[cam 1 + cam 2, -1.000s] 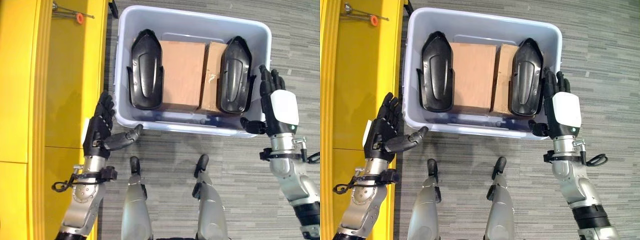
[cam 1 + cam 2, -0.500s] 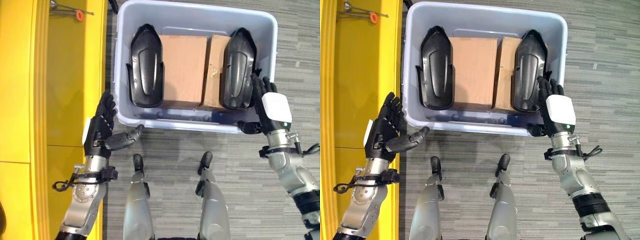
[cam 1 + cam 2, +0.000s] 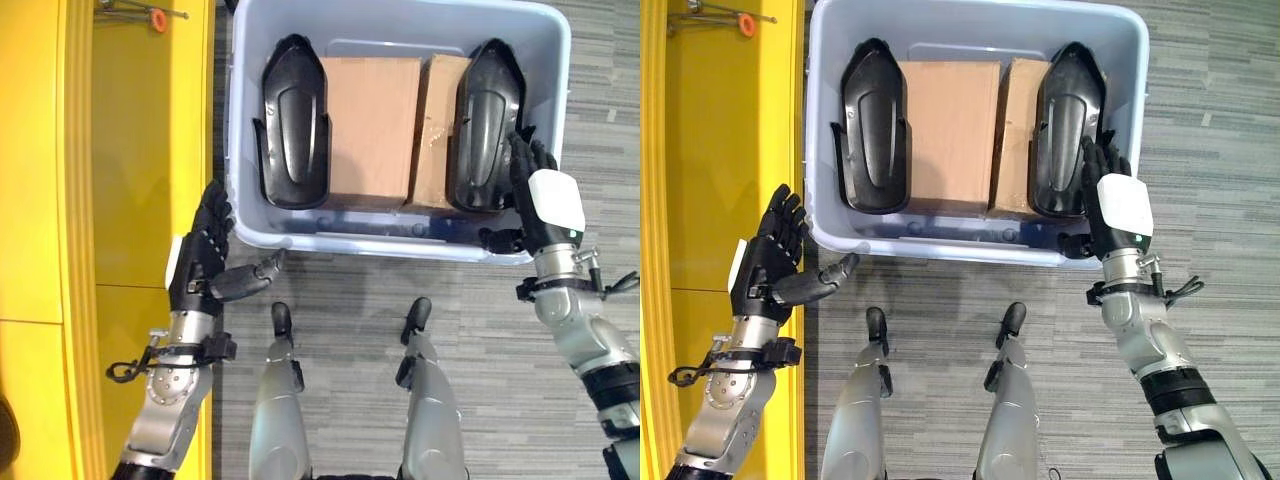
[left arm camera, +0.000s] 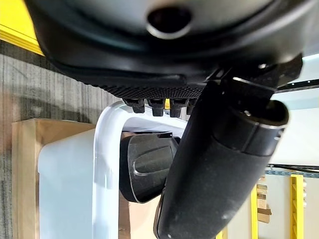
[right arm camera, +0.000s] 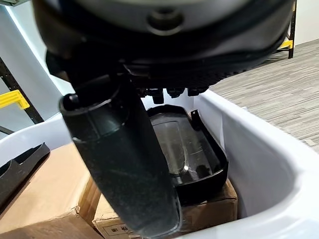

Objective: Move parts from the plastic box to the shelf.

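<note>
My gripper will uncover more cardboard box when I lift the long black moulded part (image 3: 489, 128), because a cardboard edge (image 5: 215, 208) pokes out from under the part's near end.
A pale plastic box (image 3: 400, 245) stands on the floor, holding two black moulded parts. One part (image 3: 292, 120) lies at the box's left side, the other (image 3: 485, 125) at its right. My right hand (image 3: 545, 205) is open at the near right corner, its straight fingers reaching over the rim beside the right part (image 5: 182, 144). My thumb is at the near wall. My left hand (image 3: 200, 260) is open outside the near left corner, with the thumb pointing at the box wall (image 4: 75, 174). The yellow shelf (image 3: 140, 150) runs along the left.
Two cardboard boxes (image 3: 370, 125) fill the middle of the plastic box between the black parts. An orange-handled tool (image 3: 158, 17) lies on the shelf at the far end. Grey striped floor (image 3: 600, 90) spreads to the right of the box.
My right hand has moved from outside the box's right wall inward over the rim, to the right black part. The view has shifted slightly. My left hand has stayed in place.
</note>
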Tool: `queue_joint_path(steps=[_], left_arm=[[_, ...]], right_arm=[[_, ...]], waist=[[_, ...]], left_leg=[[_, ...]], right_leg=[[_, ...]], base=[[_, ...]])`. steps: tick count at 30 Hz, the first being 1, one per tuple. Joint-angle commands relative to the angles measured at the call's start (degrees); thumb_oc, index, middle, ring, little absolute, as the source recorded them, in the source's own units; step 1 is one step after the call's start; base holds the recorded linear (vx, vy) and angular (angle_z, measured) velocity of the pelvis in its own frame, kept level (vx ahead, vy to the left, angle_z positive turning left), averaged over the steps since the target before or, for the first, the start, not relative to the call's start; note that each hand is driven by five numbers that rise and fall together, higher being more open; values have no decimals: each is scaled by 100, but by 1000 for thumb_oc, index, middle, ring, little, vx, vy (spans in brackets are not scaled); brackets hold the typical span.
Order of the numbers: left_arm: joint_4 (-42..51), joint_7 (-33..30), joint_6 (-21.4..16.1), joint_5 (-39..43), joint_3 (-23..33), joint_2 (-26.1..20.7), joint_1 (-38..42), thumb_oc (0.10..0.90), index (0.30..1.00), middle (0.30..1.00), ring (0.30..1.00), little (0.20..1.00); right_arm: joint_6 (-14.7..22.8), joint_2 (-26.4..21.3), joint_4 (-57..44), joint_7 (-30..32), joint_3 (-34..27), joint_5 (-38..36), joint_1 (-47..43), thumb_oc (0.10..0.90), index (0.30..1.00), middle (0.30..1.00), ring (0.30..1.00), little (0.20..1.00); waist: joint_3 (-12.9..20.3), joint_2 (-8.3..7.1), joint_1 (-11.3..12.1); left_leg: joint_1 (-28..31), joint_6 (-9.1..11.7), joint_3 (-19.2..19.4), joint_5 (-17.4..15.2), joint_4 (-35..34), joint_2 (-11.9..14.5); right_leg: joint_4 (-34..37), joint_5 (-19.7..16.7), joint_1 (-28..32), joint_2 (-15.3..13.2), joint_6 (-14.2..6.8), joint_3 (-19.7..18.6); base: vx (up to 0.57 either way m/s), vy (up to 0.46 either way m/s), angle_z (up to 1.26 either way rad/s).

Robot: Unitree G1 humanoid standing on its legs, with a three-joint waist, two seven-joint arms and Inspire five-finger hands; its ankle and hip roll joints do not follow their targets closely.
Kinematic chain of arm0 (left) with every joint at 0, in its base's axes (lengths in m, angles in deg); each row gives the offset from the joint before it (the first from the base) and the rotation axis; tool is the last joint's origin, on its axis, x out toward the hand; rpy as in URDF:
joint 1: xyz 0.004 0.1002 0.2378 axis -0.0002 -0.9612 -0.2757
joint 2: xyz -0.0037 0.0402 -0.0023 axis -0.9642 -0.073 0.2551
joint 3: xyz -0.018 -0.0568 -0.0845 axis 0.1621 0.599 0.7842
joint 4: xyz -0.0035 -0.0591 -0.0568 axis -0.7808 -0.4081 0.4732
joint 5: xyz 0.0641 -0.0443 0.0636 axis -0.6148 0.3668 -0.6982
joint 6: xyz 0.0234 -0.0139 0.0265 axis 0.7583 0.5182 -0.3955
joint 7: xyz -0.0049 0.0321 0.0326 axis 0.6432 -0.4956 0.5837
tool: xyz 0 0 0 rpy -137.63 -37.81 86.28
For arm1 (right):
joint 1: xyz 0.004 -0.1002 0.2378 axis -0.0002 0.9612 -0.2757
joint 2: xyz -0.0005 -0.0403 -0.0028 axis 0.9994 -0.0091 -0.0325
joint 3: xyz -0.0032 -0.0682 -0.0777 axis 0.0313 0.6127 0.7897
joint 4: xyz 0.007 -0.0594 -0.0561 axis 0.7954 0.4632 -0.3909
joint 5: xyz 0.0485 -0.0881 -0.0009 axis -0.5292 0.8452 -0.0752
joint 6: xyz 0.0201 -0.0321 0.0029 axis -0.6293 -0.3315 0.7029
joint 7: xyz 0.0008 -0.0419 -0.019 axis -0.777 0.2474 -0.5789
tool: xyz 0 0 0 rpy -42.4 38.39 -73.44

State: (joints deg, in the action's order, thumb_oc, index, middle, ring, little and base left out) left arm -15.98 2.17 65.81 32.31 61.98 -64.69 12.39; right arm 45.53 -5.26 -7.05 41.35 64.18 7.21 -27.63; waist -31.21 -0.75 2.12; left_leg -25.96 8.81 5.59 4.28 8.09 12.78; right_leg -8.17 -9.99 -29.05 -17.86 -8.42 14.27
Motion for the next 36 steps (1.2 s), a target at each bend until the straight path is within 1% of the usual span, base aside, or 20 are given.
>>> queue_joint_path(steps=[1,2,7,9,12,14,16,17,20,22,23,24,25,27,31,34,36], left_arm=[[665,-41,-658,52,120,-154,109,900,1000,1000,1000,1000],[664,-41,-661,51,109,-157,119,900,1000,1000,1000,1000],[612,-54,-651,76,69,-154,101,900,1000,1000,1000,1000],[623,-57,-654,101,77,-157,102,900,1000,1000,1000,1000],[633,-84,-668,121,80,-175,102,900,1000,1000,1000,1000],[647,-62,-684,114,47,-203,92,900,1000,1000,1000,1000],[653,-72,-696,117,60,-187,98,900,1000,1000,1000,1000],[669,-85,-693,118,66,-188,89,900,1000,1000,1000,1000],[672,-107,-702,132,74,-191,82,900,1000,1000,1000,1000],[684,-118,-715,145,98,-199,79,900,1000,1000,1000,1000],[685,-118,-714,145,102,-195,79,900,1000,1000,1000,1000],[706,-114,-722,160,95,-213,95,900,1000,1000,1000,1000],[707,-120,-736,173,92,-212,65,900,1000,1000,1000,1000],[709,-126,-737,174,97,-216,76,900,1000,1000,1000,1000],[692,-156,-745,173,65,-214,76,900,1000,1000,1000,1000],[684,-183,-743,197,43,-190,87,900,1000,1000,1000,1000],[671,-199,-753,201,-15,-166,137,900,1000,1000,1000,1000]], right_arm=[[106,-277,-71,341,-1,-139,-571,900,1000,1000,1000,1000],[99,-299,-35,339,9,-144,-616,900,1000,1000,1000,1000],[47,-371,301,279,266,-148,-896,900,1000,1000,1000,1000],[48,-399,404,269,355,-195,-1059,900,1000,1000,1000,1000],[38,-425,655,243,523,-238,-1249,900,1000,1000,1000,1000],[20,-540,964,121,869,-169,-1502,900,1000,1000,1000,1000],[14,-589,1070,97,959,-163,-1626,900,1000,1000,1000,1000],[12,-589,1137,87,1032,-172,-1702,900,1000,1000,1000,1000],[8,-558,1300,59,1212,-214,-1960,900,1000,1000,1000,1000],[-7,-601,1430,-6,1434,-96,-2122,900,1000,1000,1000,1000],[-5,-599,1438,-4,1445,-97,-2134,900,1000,1000,1000,1000],[-22,-638,1530,-52,1534,-55,-2225,900,1000,1000,1000,1000],[-38,-639,1705,-55,1661,-39,-2341,900,1000,1000,1000,1000],[-44,-631,1753,-58,1693,-48,-2391,900,1000,1000,1000,1000],[-57,-558,2103,-54,1791,-149,-2516,900,1000,1000,1000,1000],[-60,-467,2365,-40,1834,-252,-2612,900,1000,1000,1000,1000],[-81,-316,2731,-36,1866,-391,-2631,900,1000,1000,1000,1000]], waist=[[142,44,29],[142,51,32],[142,88,65],[142,106,63],[142,135,73],[142,174,116],[142,177,132],[142,181,133],[142,185,157],[142,202,185],[142,204,178],[142,215,202],[142,228,212],[142,236,223],[142,287,235],[142,318,247],[142,358,260]], left_leg=[[115,199,-42,200,-114,424],[75,191,-44,247,-134,416],[38,193,-61,205,-130,443],[-16,191,-55,245,-140,447],[-38,205,-69,244,-161,465],[-100,204,-90,257,-186,464],[-175,201,-109,303,-185,460],[-161,209,-114,269,-177,464],[-210,208,-122,282,-198,462],[-246,208,-133,292,-223,449],[-249,208,-136,293,-223,449],[-305,199,-158,330,-236,441],[-312,209,-165,302,-229,438],[-363,201,-172,344,-236,436],[-389,203,-180,314,-235,417],[-440,191,-190,316,-235,395],[-502,171,-181,305,-225,373]], right_leg=[[-679,303,-15,-413,-394,-3],[-667,262,-65,-414,-381,-5],[-788,352,-174,-376,-370,-26],[-821,332,-261,-362,-353,-34],[-898,419,-332,-345,-347,-37],[-982,455,-449,-333,-344,-35],[-995,424,-519,-327,-328,-28],[-1045,478,-523,-327,-338,-29],[-1083,490,-597,-311,-328,-22],[-1110,505,-632,-322,-328,-6],[-1112,506,-633,-323,-327,-3],[-1095,458,-685,-326,-316,-8],[-1145,515,-701,-329,-328,-2],[-1125,474,-745,-325,-314,-2],[-1187,534,-801,-335,-324,-21],[-1215,540,-864,-328,-317,-32],[-1244,546,-937,-339,-313,-35]], base=[[0,0,0],[0,0,0],[6,-2,0],[-7,-27,-5],[9,-12,0],[12,-16,1],[-4,-8,2],[-10,-17,5],[4,-6,1],[3,-17,0],[0,0,0],[9,-13,6],[9,-13,8],[7,-3,9],[2,0,1],[0,0,0],[0,0,0]])
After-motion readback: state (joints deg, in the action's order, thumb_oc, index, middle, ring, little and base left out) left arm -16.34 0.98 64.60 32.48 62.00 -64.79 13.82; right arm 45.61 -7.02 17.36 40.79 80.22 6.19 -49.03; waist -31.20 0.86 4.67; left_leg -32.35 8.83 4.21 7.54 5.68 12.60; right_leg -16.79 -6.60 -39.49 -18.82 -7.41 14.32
